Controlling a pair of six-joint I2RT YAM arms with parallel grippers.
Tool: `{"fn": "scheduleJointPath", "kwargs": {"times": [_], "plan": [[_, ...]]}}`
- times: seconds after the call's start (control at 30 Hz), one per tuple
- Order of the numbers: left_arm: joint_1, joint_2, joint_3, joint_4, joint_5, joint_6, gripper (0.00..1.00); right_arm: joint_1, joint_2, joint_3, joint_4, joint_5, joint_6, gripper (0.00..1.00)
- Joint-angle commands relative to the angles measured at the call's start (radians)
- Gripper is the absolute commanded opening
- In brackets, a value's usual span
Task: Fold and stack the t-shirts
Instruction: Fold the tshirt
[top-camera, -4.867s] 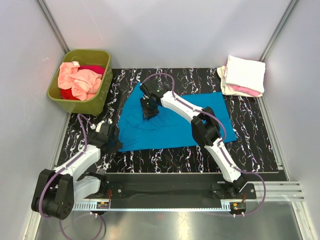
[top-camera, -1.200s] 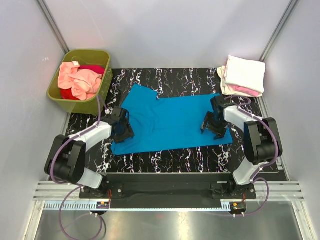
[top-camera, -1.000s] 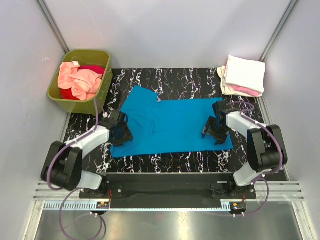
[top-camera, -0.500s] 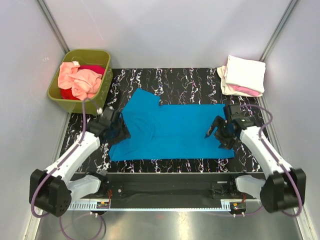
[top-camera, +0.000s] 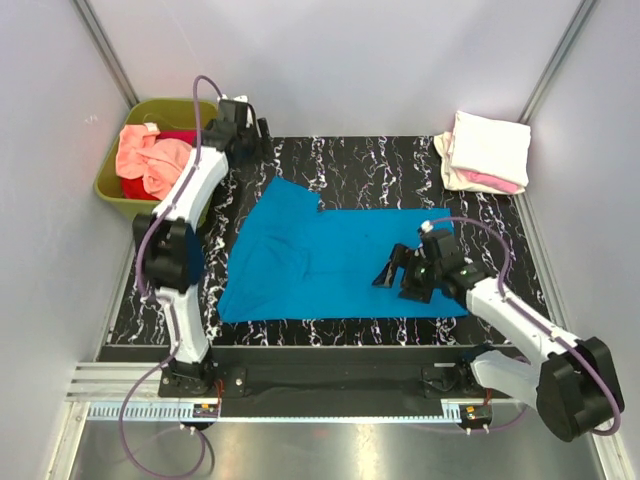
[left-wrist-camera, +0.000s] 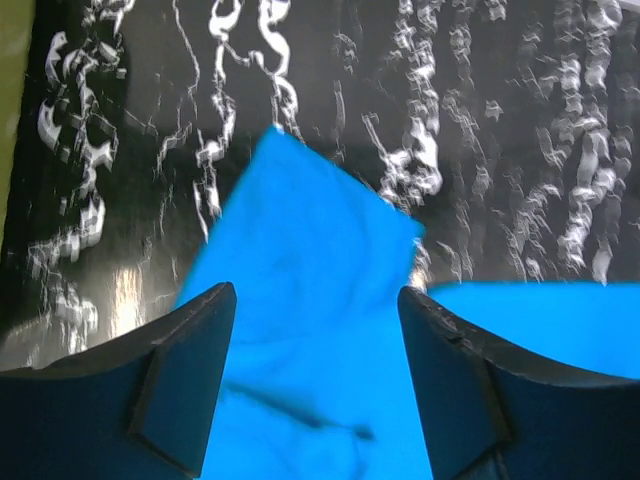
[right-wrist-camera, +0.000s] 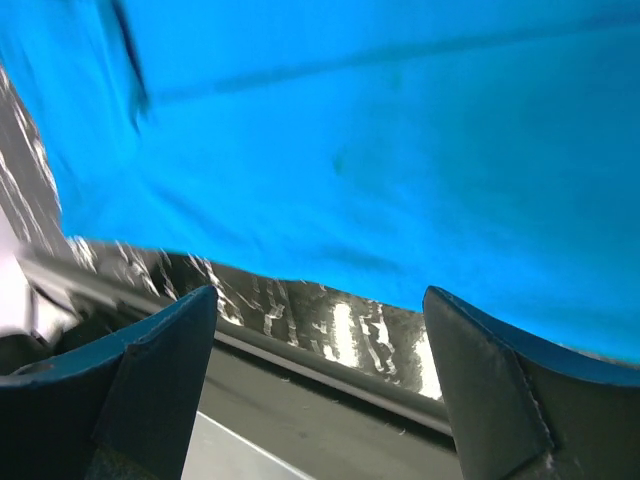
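My left gripper is moving down with its fingers open, and the sleeve's corner nearest the tub lies flat and clear of the tub's rim. The gripper should go down next and close on that sleeve corner.
The bright blue t-shirt lies spread on the black marbled mat, one sleeve pointing to the back left. My left gripper hangs high at the back left beside the tub, open and empty, looking down on that sleeve; its jaws stand wide. Above the shirt's front right part, near its hem, my right gripper is open with nothing between its fingers. A folded cream-white t-shirt rests on a pink one at the back right.
An olive-green tub at the back left holds salmon-peach and red shirts. The mat's front edge and a metal rail run just below the right gripper. White walls enclose the table.
Both grippers have let go of the blue shirt and opened wider. The left arm swung up to the back left by the tub. The right gripper moved left along the front hem.
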Motion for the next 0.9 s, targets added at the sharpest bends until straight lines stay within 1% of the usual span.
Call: {"fn": "scheduleJointPath", "kwargs": {"times": [0.0,0.03,0.07,0.17,0.3,0.4,0.47,0.73,0.87], "plan": [[0.054,0.205,0.269,-0.095,0.134,0.091,0.69,0.046,-0.081,-0.163,0.340,-0.089,0.025,0.91],[0.055,0.294,0.323,-0.109,0.142,0.100,0.67,0.046,-0.087,-0.194,0.372,-0.094,0.030,0.91],[0.057,0.333,0.405,-0.114,0.154,0.109,0.67,0.046,-0.090,-0.232,0.413,-0.096,0.034,0.91],[0.065,0.433,0.469,-0.093,0.189,0.117,0.68,0.046,-0.101,-0.248,0.463,-0.122,0.030,0.91],[0.075,0.509,0.483,-0.059,0.197,0.091,0.68,0.046,-0.083,-0.266,0.512,-0.123,0.038,0.93],[0.074,0.563,0.503,-0.040,0.220,0.073,0.68,0.046,-0.008,-0.254,0.532,-0.137,0.035,0.92],[0.074,0.597,0.516,-0.039,0.221,0.066,0.68,0.046,0.014,-0.248,0.541,-0.146,0.031,0.92],[0.075,0.678,0.552,-0.043,0.208,0.057,0.68,0.046,0.014,-0.252,0.547,-0.145,0.038,0.93],[0.072,0.704,0.566,-0.050,0.241,0.060,0.68,0.047,0.031,-0.248,0.550,-0.149,0.036,0.93]]}}
